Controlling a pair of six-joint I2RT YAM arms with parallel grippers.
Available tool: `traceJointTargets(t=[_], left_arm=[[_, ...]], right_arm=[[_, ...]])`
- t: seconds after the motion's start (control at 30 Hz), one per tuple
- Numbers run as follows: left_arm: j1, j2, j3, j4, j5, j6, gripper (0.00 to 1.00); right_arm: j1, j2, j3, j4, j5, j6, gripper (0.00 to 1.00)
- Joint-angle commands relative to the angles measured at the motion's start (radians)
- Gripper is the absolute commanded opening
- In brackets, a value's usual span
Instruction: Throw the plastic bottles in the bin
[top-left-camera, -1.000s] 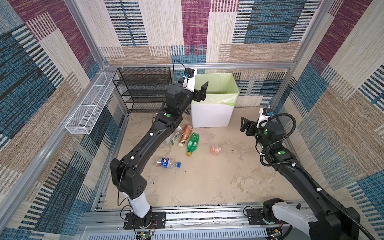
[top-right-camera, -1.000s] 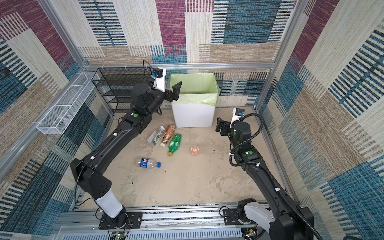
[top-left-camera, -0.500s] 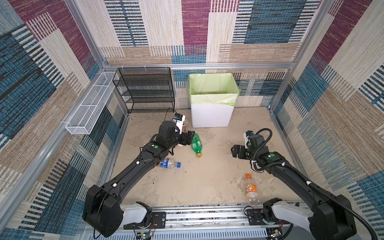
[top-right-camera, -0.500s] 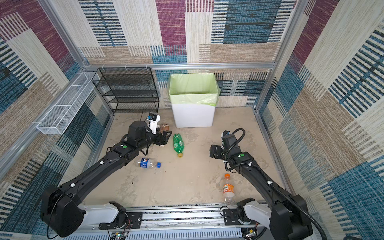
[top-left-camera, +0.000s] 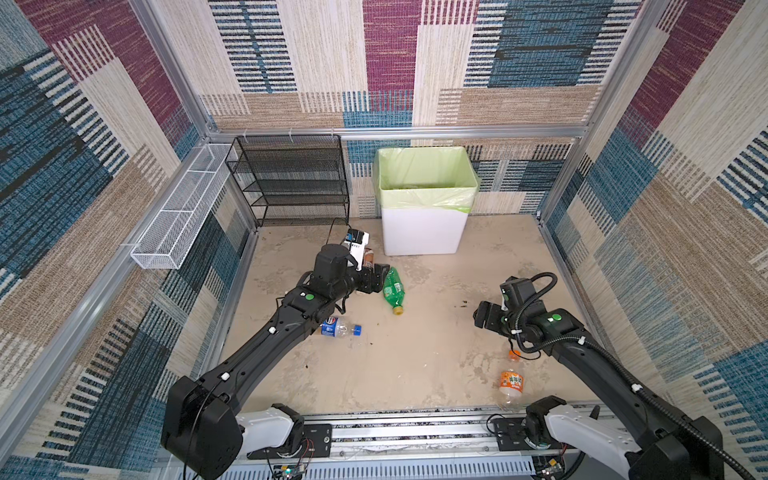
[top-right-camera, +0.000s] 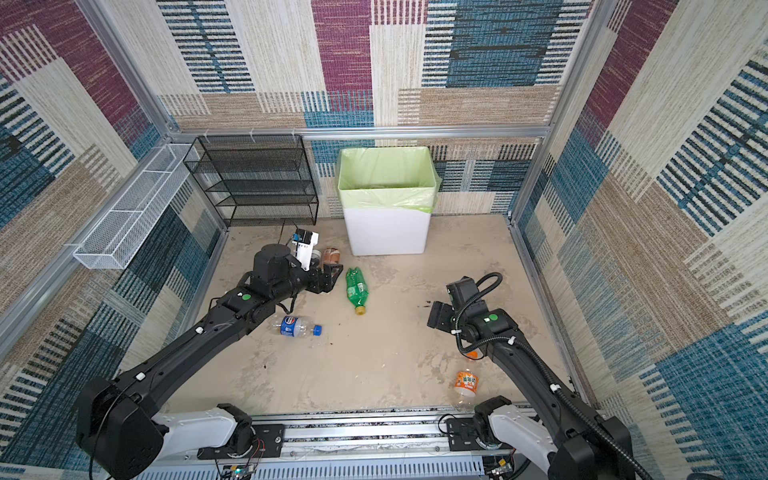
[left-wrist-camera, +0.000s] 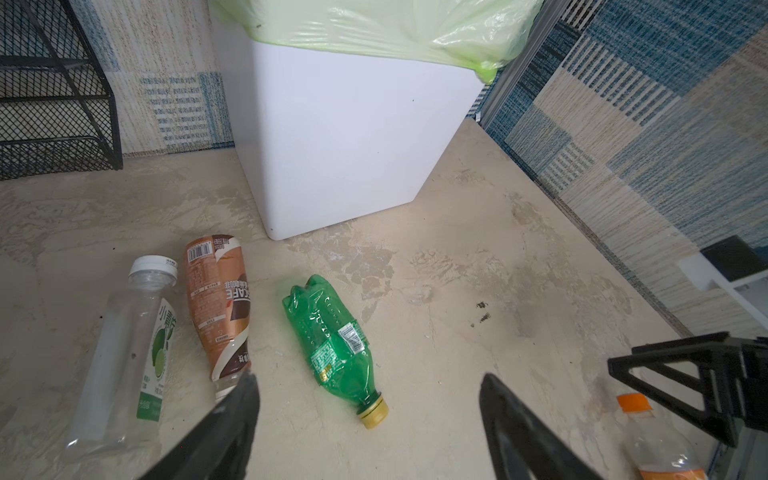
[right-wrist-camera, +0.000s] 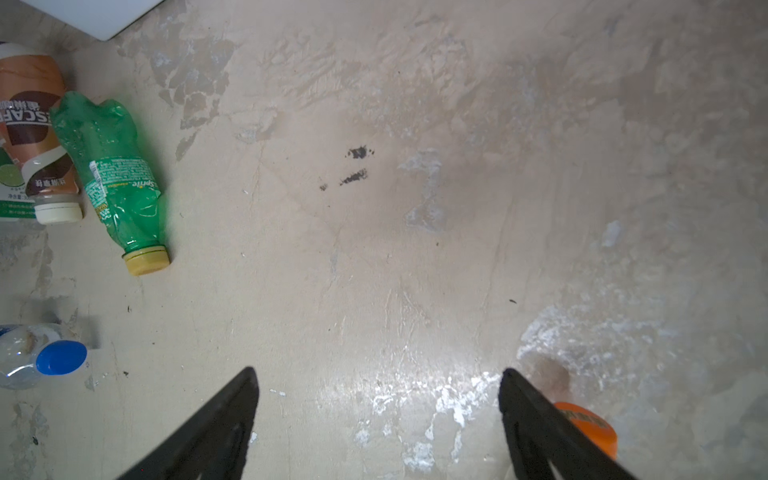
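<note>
My right gripper should first push the orange-labelled bottle (top-left-camera: 511, 382) a little toward the open floor (top-left-camera: 465, 364), because the bottle lies near my right arm's base and far from my left gripper.
The white bin (top-left-camera: 419, 232) with its pale green bag stands at the back wall. Plastic bottles lie on the floor: a crushed green bottle (top-left-camera: 392, 286) (left-wrist-camera: 332, 340), a brown bottle (left-wrist-camera: 218, 307), a clear white-capped bottle (left-wrist-camera: 129, 340), a blue-capped bottle (top-left-camera: 338, 329) and an orange-labelled bottle (top-left-camera: 512, 384). My left gripper (top-left-camera: 376, 278) (left-wrist-camera: 368, 378) is open low over the floor, with the green bottle's yellow cap end just ahead of its fingers. My right gripper (top-left-camera: 482, 318) (right-wrist-camera: 376, 370) is open over bare floor, the orange cap (right-wrist-camera: 586, 424) beside one finger.
A black mesh shelf rack (top-left-camera: 291, 178) stands left of the bin at the back wall. A long white wire basket (top-left-camera: 183, 208) hangs on the left wall. Patterned walls close in the floor on three sides, and a metal rail (top-left-camera: 415, 432) runs along the front.
My left gripper has come down from the bin's rim to the floor beside the green bottle. My right arm has drawn back toward the front. The green bottle now lies turned.
</note>
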Motion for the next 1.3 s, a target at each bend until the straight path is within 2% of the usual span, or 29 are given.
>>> traceJointTargets(t=[0.0,0.13,0.37,0.53,0.6,0.77,0.93,1.07,1.27], left_arm=[[0.009,0.009,0.0,0.051,0.034,-0.016,0.84],[0.031,0.006,-0.01,0.066,0.059,-0.043,0.84],[0.101,-0.002,-0.047,0.102,0.104,-0.092,0.84],[0.16,-0.002,-0.075,0.124,0.125,-0.122,0.84],[0.187,0.002,-0.088,0.14,0.137,-0.136,0.84],[0.266,0.042,-0.093,0.181,0.206,-0.187,0.84],[0.326,0.075,-0.101,0.219,0.251,-0.225,0.84],[0.344,0.091,-0.095,0.22,0.258,-0.223,0.83],[0.355,0.112,-0.089,0.216,0.27,-0.223,0.82]], right_arm=[[0.003,-0.02,0.005,-0.135,0.045,0.121,0.9],[0.003,-0.037,-0.012,-0.208,0.052,0.218,0.9],[0.002,0.019,0.048,-0.404,0.209,0.344,0.91],[0.0,0.073,0.005,-0.442,0.203,0.391,0.89],[-0.011,0.097,0.023,-0.455,0.21,0.415,0.94],[-0.047,0.166,0.012,-0.424,0.175,0.387,0.98],[-0.059,0.171,-0.071,-0.311,0.074,0.413,0.95],[-0.058,0.157,-0.094,-0.258,0.055,0.435,0.89],[-0.042,0.221,-0.09,-0.172,0.022,0.388,0.75]])
